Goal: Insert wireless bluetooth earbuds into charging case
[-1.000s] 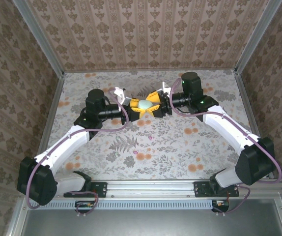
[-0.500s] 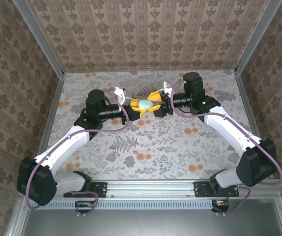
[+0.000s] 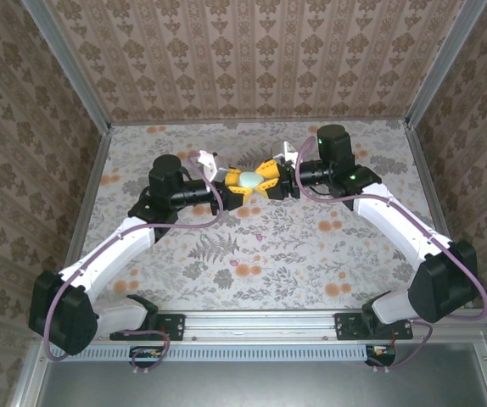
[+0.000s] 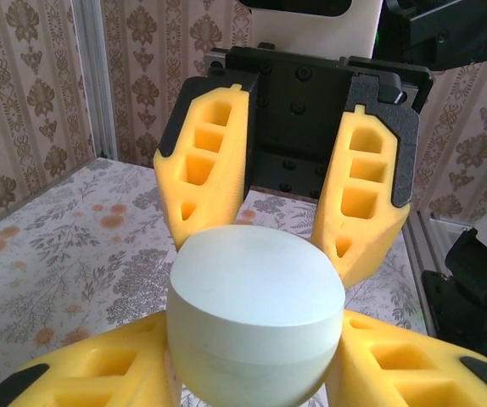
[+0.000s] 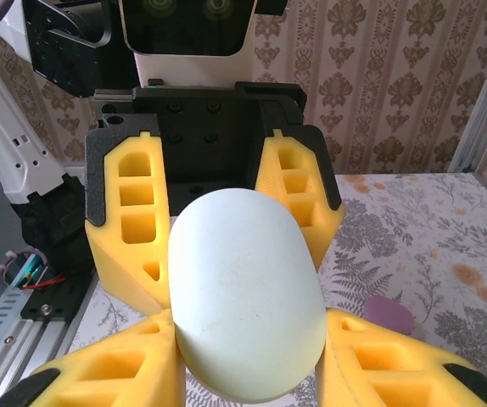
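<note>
Both grippers have a firm grip on the case with its lid shut (image 4: pixel 257 281). My left gripper should keep hold of the lower body (image 4: pixel 252 381) while my right gripper lets go and opens the lid.
A mint oval charging case (image 3: pixel 249 180), lid down, hangs above the back middle of the table, and both grippers meet on it. My left gripper (image 3: pixel 241 183) comes from the left. In its wrist view the yellow fingers (image 4: pixel 99 373) press both sides of the case (image 4: pixel 256 297). My right gripper (image 3: pixel 261 179) comes from the right, its fingers (image 5: pixel 108 373) hugging the case (image 5: pixel 243 288) at its lower end. A small pink rounded piece (image 5: pixel 388 315) lies on the table below; I cannot tell whether it is an earbud.
The floral table (image 3: pixel 269 254) is walled by patterned panels with metal corner posts (image 3: pixel 99 153). Both arms reach in from the near rail (image 3: pixel 252 322), elbows out to the sides.
The right gripper's fingers have narrowed onto the mint case. The case and both arms have barely shifted.
</note>
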